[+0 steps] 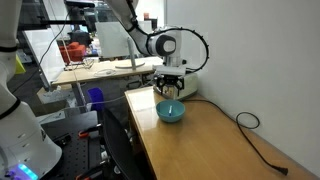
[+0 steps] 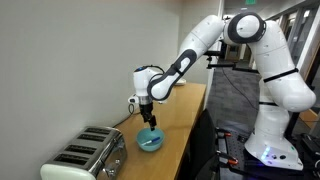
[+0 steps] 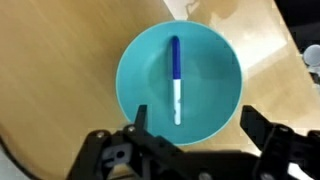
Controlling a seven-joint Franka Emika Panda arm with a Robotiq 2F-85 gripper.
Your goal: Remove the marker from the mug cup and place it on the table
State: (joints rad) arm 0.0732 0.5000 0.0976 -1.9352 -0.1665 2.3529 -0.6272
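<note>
The marker's length [image 3: 176, 72] is in line with the gripper's open gap, so the robot should keep moving the gripper down into the teal bowl until the fingers are on both sides of the white end [image 3: 178, 103].
The teal bowl sits on the light-brown wooden table [image 3: 60, 70]. The marker [image 3: 177, 80], blue at one end and white at the other, lies inside the bowl. My gripper [image 3: 196, 118] hangs directly above the bowl, open and empty, its two fingers spread over the bowl's near rim. In both exterior views the gripper [image 1: 171, 92] [image 2: 148, 118] hovers just above the bowl [image 1: 171, 112] [image 2: 150, 141]. The marker shows as a small pale streak in the bowl in an exterior view [image 1: 171, 108].
A silver-white toaster [image 2: 88, 156] stands on the table next to the bowl. A long black cable [image 1: 250, 130] runs across the table [image 1: 215, 140] by the wall. A cluttered workbench [image 1: 100, 68] stands farther back.
</note>
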